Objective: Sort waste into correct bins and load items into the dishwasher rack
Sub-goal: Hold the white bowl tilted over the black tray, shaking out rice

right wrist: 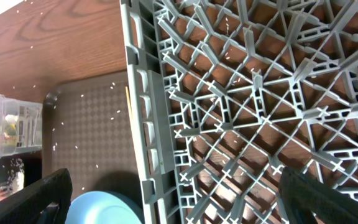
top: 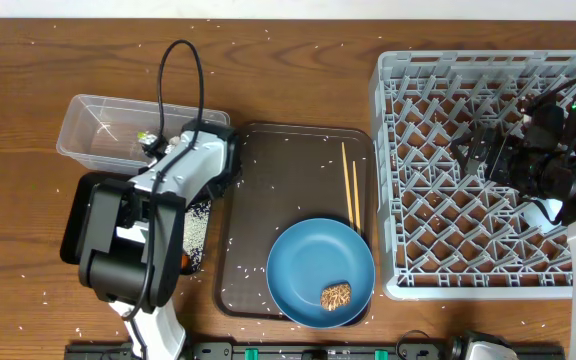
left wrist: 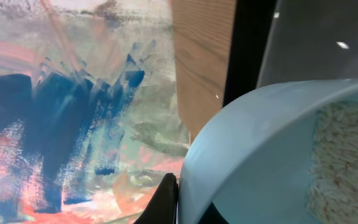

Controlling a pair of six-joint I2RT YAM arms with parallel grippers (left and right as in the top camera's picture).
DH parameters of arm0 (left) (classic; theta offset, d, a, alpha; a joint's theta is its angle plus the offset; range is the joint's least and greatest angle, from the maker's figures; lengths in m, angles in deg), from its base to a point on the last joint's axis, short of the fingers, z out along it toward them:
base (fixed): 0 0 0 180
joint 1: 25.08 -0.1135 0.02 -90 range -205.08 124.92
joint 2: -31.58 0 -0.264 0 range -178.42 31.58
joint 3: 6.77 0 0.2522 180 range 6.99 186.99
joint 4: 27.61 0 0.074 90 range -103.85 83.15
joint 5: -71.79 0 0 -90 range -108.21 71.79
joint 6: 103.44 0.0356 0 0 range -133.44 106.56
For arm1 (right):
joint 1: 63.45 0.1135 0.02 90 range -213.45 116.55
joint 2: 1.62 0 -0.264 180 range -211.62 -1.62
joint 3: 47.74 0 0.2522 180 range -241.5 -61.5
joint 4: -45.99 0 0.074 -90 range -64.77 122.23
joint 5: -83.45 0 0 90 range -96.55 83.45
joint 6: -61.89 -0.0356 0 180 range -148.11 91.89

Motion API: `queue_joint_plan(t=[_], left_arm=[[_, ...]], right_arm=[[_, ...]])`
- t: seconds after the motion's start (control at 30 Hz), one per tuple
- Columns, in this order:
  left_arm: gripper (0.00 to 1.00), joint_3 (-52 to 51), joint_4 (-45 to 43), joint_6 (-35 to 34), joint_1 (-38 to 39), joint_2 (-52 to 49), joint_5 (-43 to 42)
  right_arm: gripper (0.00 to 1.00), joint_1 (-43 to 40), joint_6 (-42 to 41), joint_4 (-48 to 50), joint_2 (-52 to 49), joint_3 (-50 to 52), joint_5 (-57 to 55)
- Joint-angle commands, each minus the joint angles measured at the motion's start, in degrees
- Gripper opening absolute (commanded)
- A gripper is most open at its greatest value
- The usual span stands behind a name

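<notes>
I should keep emptying the tilted light blue bowl over the black tray (top: pixel 196 237) with my left gripper before I bring the bowl toward the rack, because white rice (left wrist: pixel 348 160) is still inside the bowl.
My left gripper (left wrist: pixel 185 202) is shut on the rim of the light blue bowl (left wrist: pixel 253 143), which is tilted and has white rice (left wrist: pixel 347 162) inside. In the overhead view the left arm (top: pixel 183 175) covers the light blue bowl, over the black tray (top: pixel 73 215) where rice (top: pixel 198 225) lies. The clear tub (top: pixel 98 115) stands behind it. The blue plate (top: pixel 308 255) holds a brown food chunk (top: pixel 336 295). The chopsticks (top: pixel 350 185) lie beside it. My right gripper (right wrist: pixel 173 199) is open and empty above the grey rack (top: pixel 398 280), near its middle (right wrist: pixel 148 124).
The plate and chopsticks rest on a dark brown serving tray (top: pixel 268 170) between the black tray and the rack. Loose rice grains are scattered over the wooden table (top: pixel 288 60). The tub (right wrist: pixel 5 124) holds some waste. The pink cup is not in view.
</notes>
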Motion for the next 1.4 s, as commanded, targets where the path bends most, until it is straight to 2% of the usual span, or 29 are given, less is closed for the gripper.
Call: queue_joint_plan(t=[0.0, 0.33, 0.6, 0.7, 0.8, 0.87, 0.97, 1.03, 1.1, 1.2, 1.27, 1.37], left_arm=[[0.06, 0.07, 0.50, -0.11, 3.06, -0.09, -1.55], [0.06, 0.04, -0.11, -0.74, 7.69, -0.09, 0.42], [0.06, -0.46, 2.08, -2.80, 4.68, -0.31, 6.21], [0.06, -0.96, 3.48, 1.68, 1.05, -1.42, 6.49], [0.06, -0.98, 4.26, -3.54, -0.07, -1.36, 3.76], [0.06, -0.96, 5.07, -1.07, -0.52, -1.53, 4.79], [0.06, -0.66, 5.40, -3.91, -0.61, -1.33, 5.22], [0.06, -0.57, 6.38, -1.38, -0.79, -1.40, 5.73], [0.06, 0.13, 5.90, -5.64, -0.09, -1.05, 6.23], [0.06, -0.11, 3.28, -4.85, -0.74, -1.31, 5.03], [0.06, 0.33, 4.83, -2.73, -0.85, -1.31, 2.93], [0.06, -0.39, 3.85, -6.36, -0.90, -1.27, 5.31]], right_arm=[[0.99, 0.79, 0.87, 0.33, -0.11, 0.02, 0.20], [0.99, 0.79, 0.90, 0.35, -0.11, 0.02, 0.20], [0.99, 0.79, 0.90, 0.52, -0.11, 0.02, 0.20], [0.99, 0.79, 0.92, 0.48, -0.11, 0.02, 0.17], [0.99, 0.79, 0.90, 0.61, -0.11, 0.02, 0.20], [0.99, 0.79, 0.90, 0.79, -0.11, 0.02, 0.22], [0.99, 0.79, 0.90, 0.81, -0.11, 0.02, 0.20], [0.99, 0.79, 0.90, 0.85, -0.11, 0.02, 0.20], [0.99, 0.79, 0.90, 0.74, -0.11, 0.02, 0.20], [0.99, 0.79, 0.90, 0.94, -0.11, 0.02, 0.20], [0.99, 0.79, 0.90, 0.92, -0.11, 0.02, 0.20], [0.99, 0.79, 0.87, 1.20, -0.11, 0.02, 0.22]])
